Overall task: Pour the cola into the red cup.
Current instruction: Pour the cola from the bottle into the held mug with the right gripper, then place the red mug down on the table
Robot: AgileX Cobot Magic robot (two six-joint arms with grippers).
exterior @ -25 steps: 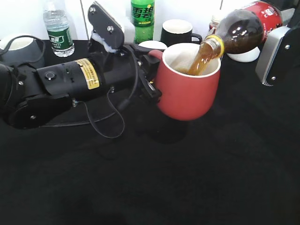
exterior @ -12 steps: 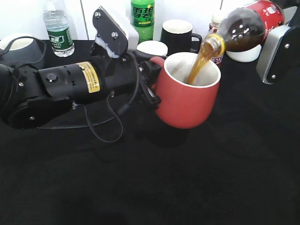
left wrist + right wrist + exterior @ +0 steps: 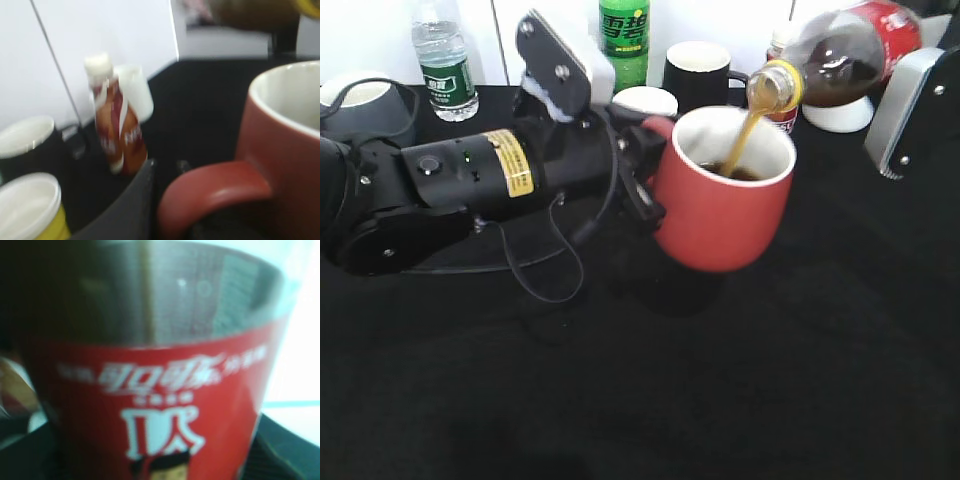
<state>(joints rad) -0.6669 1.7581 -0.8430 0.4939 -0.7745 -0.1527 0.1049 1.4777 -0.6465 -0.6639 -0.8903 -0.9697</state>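
I should hold the cup upright with my left gripper until the stream ends, since the cola is falling inside the red cup's rim (image 3: 736,152). Then I should let go of the cup beside the water bottle (image 3: 447,72).
The red cup (image 3: 722,208) is held off the black table by its handle in my left gripper (image 3: 642,180), which is shut on it. The handle (image 3: 212,187) and white-lined rim fill the right of the left wrist view. My right gripper (image 3: 910,100) is shut on the cola bottle (image 3: 840,55), tipped with its yellow-ringed mouth (image 3: 775,87) just above the cup's far rim. A brown stream (image 3: 740,140) runs into the cup, where dark liquid shows. The bottle's red label (image 3: 160,405) fills the right wrist view.
Along the back stand a water bottle (image 3: 442,62), a green soda bottle (image 3: 625,40), a black mug (image 3: 698,68), a small yellow cup (image 3: 645,100) and a grey mug (image 3: 355,100). A Nescafe bottle (image 3: 117,125) and white cup (image 3: 137,92) stand behind the red cup.
The bottle's mouth has stayed just above the cup's far rim. The stream has thinned and the liquid in the cup has risen. The cup has shifted slightly.
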